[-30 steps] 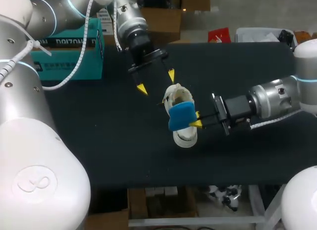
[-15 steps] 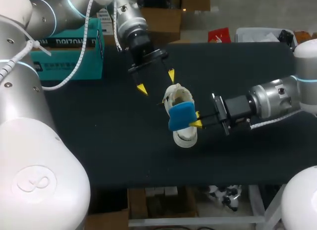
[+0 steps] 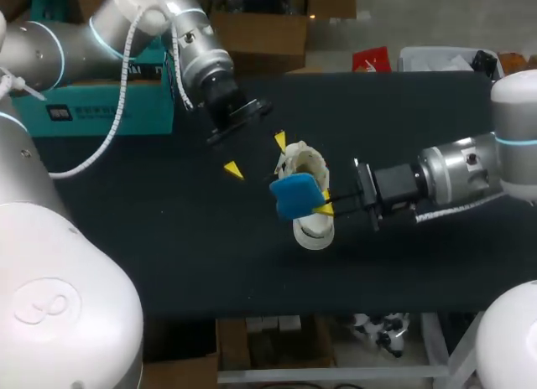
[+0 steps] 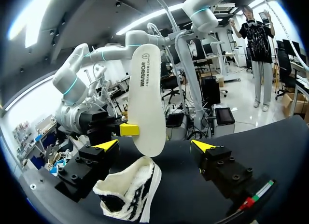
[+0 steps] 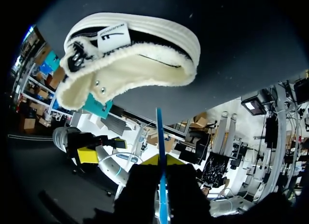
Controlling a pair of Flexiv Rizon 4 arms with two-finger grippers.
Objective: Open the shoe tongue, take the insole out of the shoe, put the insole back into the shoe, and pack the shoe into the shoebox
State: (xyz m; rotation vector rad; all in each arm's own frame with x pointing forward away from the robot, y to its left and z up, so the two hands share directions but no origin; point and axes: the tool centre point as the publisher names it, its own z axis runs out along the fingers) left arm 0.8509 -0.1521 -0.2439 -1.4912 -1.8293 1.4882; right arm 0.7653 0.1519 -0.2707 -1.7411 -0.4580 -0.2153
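Note:
I expect the insole to stay straight instead of flopping over when my left gripper holds its lower end, because the insole's free upper end stands straight.
A white fleecy shoe lies on the black table. Above it hangs the insole, blue on top and white underneath, with my right gripper shut on its edge. In the right wrist view the insole shows edge-on between the yellow tips of my right gripper, with the shoe lying ahead. My left gripper hovers open just behind the shoe. In the left wrist view the insole stands upright between that gripper's spread fingertips, above the shoe.
A teal shoebox stands at the table's back left corner, behind my left arm. The black tabletop stretches to the front and left of the shoe.
My left arm has swung a little to the left and lower, its gripper still open. The right gripper has carried the insole only a touch left, still over the shoe.

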